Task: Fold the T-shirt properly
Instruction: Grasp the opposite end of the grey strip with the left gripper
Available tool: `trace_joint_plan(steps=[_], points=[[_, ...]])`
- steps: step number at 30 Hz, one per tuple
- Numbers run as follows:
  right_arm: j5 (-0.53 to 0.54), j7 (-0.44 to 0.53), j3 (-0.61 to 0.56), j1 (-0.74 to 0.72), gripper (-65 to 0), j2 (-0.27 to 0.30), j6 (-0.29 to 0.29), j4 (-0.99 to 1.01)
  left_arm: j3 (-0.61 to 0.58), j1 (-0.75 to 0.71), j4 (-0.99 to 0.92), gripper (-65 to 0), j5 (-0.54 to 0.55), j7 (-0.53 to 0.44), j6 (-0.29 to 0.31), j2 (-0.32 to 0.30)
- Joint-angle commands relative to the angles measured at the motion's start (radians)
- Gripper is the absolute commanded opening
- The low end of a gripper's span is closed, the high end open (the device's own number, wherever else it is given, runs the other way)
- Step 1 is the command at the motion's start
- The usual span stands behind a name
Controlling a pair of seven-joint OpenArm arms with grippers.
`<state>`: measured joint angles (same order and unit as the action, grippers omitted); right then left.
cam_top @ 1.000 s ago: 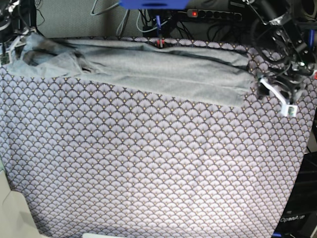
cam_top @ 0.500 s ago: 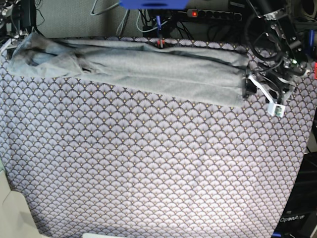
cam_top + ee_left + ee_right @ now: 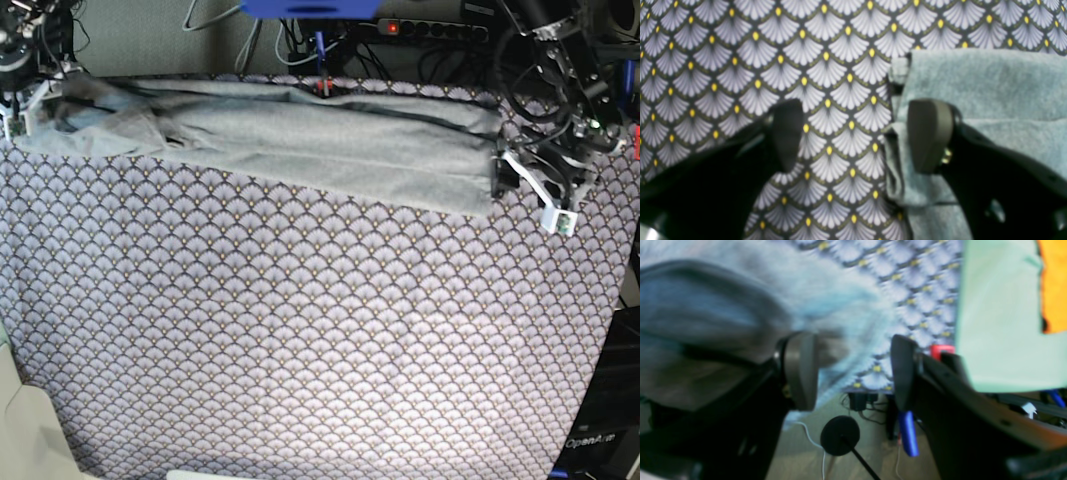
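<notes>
The robot's right gripper is astride the T-shirt's outermost edge (image 3: pixel 862 358) with one finger beyond the fabric, so it should come back inward and pinch the crumpled folds (image 3: pixel 103 116).
The grey T-shirt (image 3: pixel 300 140) lies as a long folded band along the table's far edge. My left gripper (image 3: pixel 503 176) is at its right end and stands open. In the left wrist view, one of the left gripper's (image 3: pixel 857 133) fingers (image 3: pixel 928 133) hangs over the T-shirt (image 3: pixel 983 86) and the other over bare cloth, with the shirt's edge just inside the gap. My right gripper (image 3: pixel 22 105) is at the shirt's left end. It (image 3: pixel 851 370) is open, and blurred T-shirt (image 3: pixel 740 303) fabric reaches between its fingers.
The patterned cloth (image 3: pixel 300 340) covers the whole table. Cables and a power strip (image 3: pixel 430 30) run behind the far edge. Past the table's corner, the right wrist view shows floor, a black round base (image 3: pixel 840 435) and a pale green panel (image 3: pixel 1000 323).
My left gripper has come in leftward to the shirt's right end and has barely moved for half a second. The right gripper has shifted slightly at the left end.
</notes>
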<state>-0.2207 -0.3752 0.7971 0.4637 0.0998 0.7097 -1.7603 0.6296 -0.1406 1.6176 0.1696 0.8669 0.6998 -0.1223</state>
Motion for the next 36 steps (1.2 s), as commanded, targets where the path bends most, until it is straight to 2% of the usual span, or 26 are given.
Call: trace_joint_plan(steps=[1, 14, 22, 25, 29, 36], points=[[0.01, 0.018, 0.008, -0.01, -29.4, 0.016, -0.012, -0.016, 0.002, 0.0, 0.014, -17.0, 0.015, -0.016, -0.002, -0.014], [0.01, 0.025, 0.006, -0.013, -29.4, 0.018, -0.012, -0.017, -0.001, -0.006, 0.016, -16.9, 0.009, -0.016, -0.002, 0.048], [0.01, 0.026, 0.006, -0.013, -29.4, 0.018, -0.012, -0.017, -0.058, -0.031, 0.016, -17.0, 0.015, -0.016, -0.002, 0.071], [0.01, 0.026, 0.006, -0.013, -29.4, 0.018, -0.012, -0.017, -0.058, -0.032, 0.019, -17.1, 0.008, -0.015, -0.002, 0.098], [0.01, 0.026, 0.006, -0.013, -29.5, 0.016, -0.012, -0.017, -0.057, -0.038, 0.017, -17.2, 0.015, 0.053, -0.002, 0.103], [0.01, 0.026, 0.006, -0.013, -29.6, 0.016, -0.012, -0.017, -0.06, -0.031, 0.008, -17.2, 0.011, 0.054, -0.002, 0.112]])
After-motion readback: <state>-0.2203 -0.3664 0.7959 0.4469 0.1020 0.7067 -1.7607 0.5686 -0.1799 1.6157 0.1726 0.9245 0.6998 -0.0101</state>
